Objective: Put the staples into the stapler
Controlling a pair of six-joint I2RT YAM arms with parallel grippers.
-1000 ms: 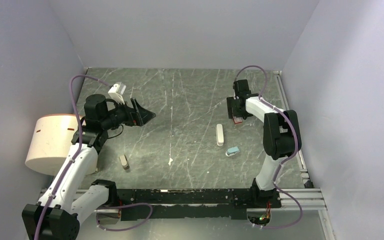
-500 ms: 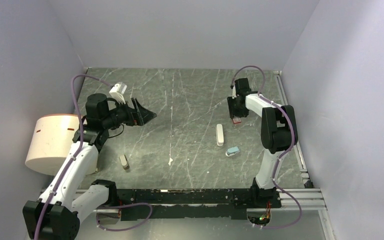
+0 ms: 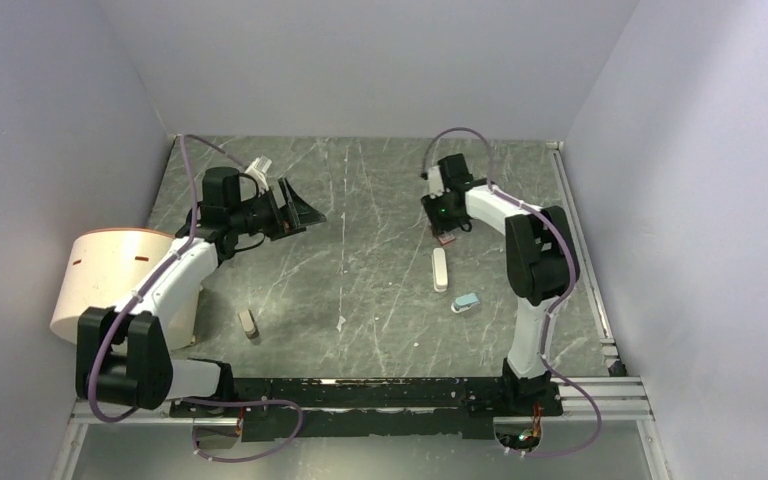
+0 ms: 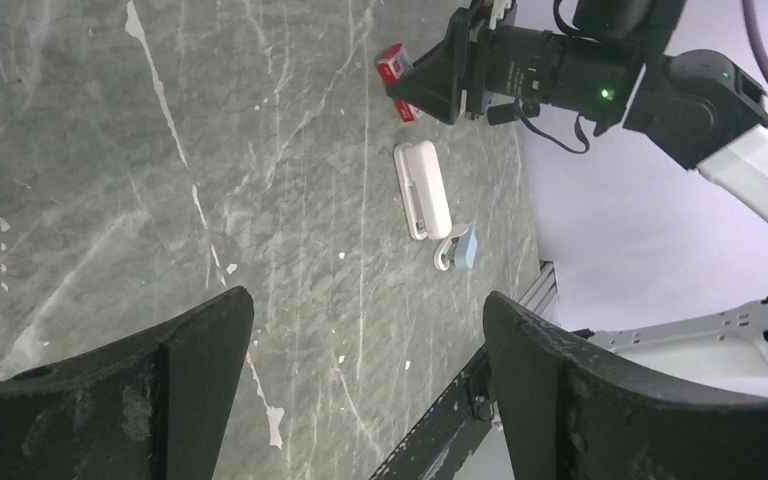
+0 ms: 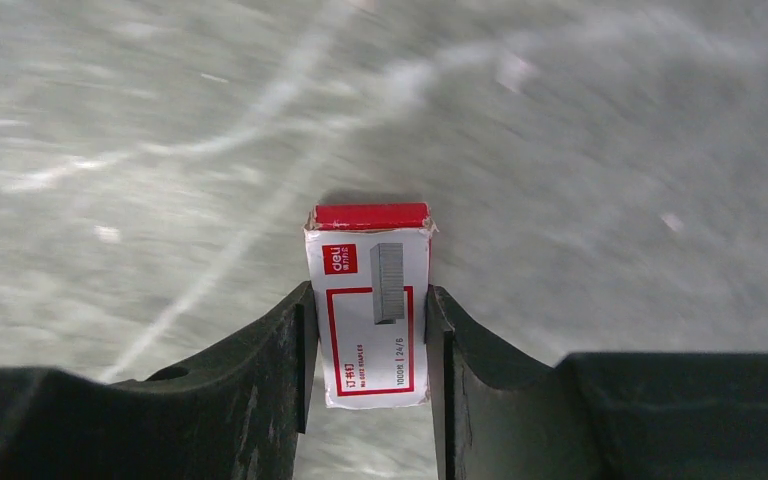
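Next, my right gripper moves the box to mid-table [image 3: 372,248] for my left gripper to reach, since the staple box's red end [image 5: 372,217] is shut, far from my left gripper.
My right gripper [image 5: 368,292] is shut on a small red-and-white staple box [image 5: 370,250], one finger on each long side. In the top view this gripper [image 3: 447,232] holds the box [image 3: 447,240] low over the table at the back middle-right. The box also shows in the left wrist view [image 4: 392,64]. No bare dark-grey staples are in view. The stubby beige stapler [image 3: 248,323] lies alone at the front left. My left gripper [image 3: 305,212] is open and empty, raised at the back left, far from the stapler; its jaws stand wide apart in the left wrist view [image 4: 360,400].
A long white stapler [image 3: 440,269] lies just in front of the right gripper, with a small light-blue stapler [image 3: 466,302] nearer still. A large white cylinder [image 3: 110,285] stands at the left edge. A black rail [image 3: 380,392] runs along the front.
The right gripper has moved left and slightly back with the box in it. The left arm has swung toward the back and right, gripper still open.
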